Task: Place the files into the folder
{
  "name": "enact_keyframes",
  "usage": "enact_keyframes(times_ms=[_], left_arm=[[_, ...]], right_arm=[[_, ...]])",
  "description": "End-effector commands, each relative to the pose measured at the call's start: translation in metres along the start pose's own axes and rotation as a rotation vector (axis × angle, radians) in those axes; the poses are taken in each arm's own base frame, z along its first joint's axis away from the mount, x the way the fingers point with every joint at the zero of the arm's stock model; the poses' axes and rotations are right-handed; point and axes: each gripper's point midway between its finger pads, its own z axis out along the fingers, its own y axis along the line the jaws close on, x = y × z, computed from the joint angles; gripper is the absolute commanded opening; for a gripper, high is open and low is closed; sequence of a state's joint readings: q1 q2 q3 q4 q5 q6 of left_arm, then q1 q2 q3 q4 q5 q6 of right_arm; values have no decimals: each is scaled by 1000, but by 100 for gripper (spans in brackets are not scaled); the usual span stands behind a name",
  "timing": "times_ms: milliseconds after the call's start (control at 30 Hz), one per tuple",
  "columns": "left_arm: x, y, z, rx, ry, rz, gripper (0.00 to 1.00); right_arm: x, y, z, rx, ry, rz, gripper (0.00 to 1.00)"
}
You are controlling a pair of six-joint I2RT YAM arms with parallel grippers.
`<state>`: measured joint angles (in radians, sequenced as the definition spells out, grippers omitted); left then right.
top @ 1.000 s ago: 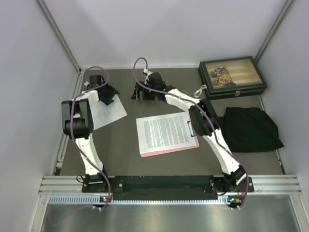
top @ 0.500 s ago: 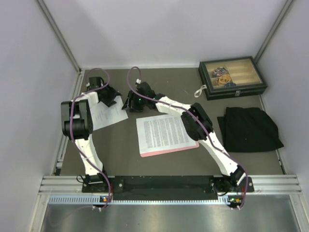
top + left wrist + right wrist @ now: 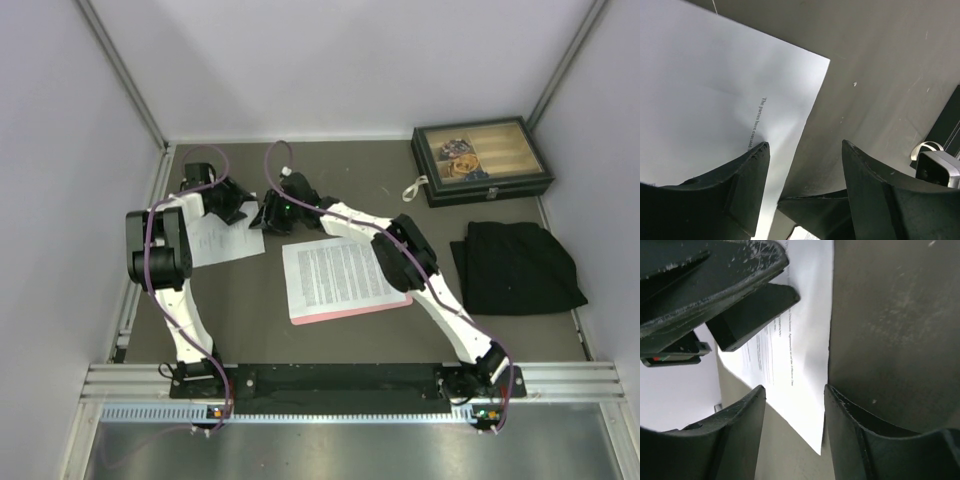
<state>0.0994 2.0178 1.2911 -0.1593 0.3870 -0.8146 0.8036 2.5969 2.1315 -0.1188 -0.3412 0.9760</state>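
My right gripper's finger is at the sparsely printed sheet's edge [image 3: 262, 246], which lies flat, so next my left gripper pushes the sheet [image 3: 222, 240] into a bow before my right gripper closes.
The sparsely printed sheet [image 3: 215, 243] lies flat at the far left of the table. My left gripper [image 3: 237, 208] is open over its far right corner, one finger [image 3: 747, 172] above the paper [image 3: 715, 100] and the other above bare table. My right gripper [image 3: 258, 218] is open right beside it, its jaws straddling the same sheet's corner [image 3: 805, 340]; the left gripper's fingers [image 3: 740, 270] show in the right wrist view. The densely printed sheet [image 3: 340, 272] lies on the pink folder [image 3: 345, 312] at the table's middle.
A dark box with a glass lid [image 3: 480, 160] stands at the far right, a small white strap [image 3: 412, 188] at its left side. A black cloth [image 3: 520, 265] lies at the right. Walls enclose the table on three sides.
My right gripper has swung left and come down beside the left gripper at the sparse sheet's corner. The left gripper has shifted slightly right. The sparse sheet has turned and slid slightly right; the dense one has not moved.
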Motion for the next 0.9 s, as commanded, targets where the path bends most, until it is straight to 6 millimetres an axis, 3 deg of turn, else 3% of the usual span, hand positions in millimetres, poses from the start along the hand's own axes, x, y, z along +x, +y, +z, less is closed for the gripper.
enact_keyframes(times_ms=[0, 200, 367, 500, 533, 700, 800, 867], left_arm=[[69, 73, 7, -229, 208, -100, 66], [73, 72, 3, -216, 222, -102, 67], [71, 63, -6, -198, 222, -29, 71], [41, 44, -30, -223, 121, 79, 78], [32, 38, -38, -230, 83, 107, 79], [-4, 44, -59, -380, -53, 151, 85], [-9, 52, -59, -433, -49, 145, 85], [-11, 47, -60, -414, -49, 142, 85]], right_arm=[[48, 0, 22, -57, 99, -2, 51], [44, 15, 20, -176, 93, -49, 51], [26, 3, 11, -129, 66, -109, 54], [22, -1, -9, -82, 52, -201, 56], [27, -10, -13, -52, 71, -209, 57], [21, -12, -31, 22, 67, -302, 63], [13, -16, -35, 59, 49, -351, 70], [4, -14, -33, 56, 38, -389, 71]])
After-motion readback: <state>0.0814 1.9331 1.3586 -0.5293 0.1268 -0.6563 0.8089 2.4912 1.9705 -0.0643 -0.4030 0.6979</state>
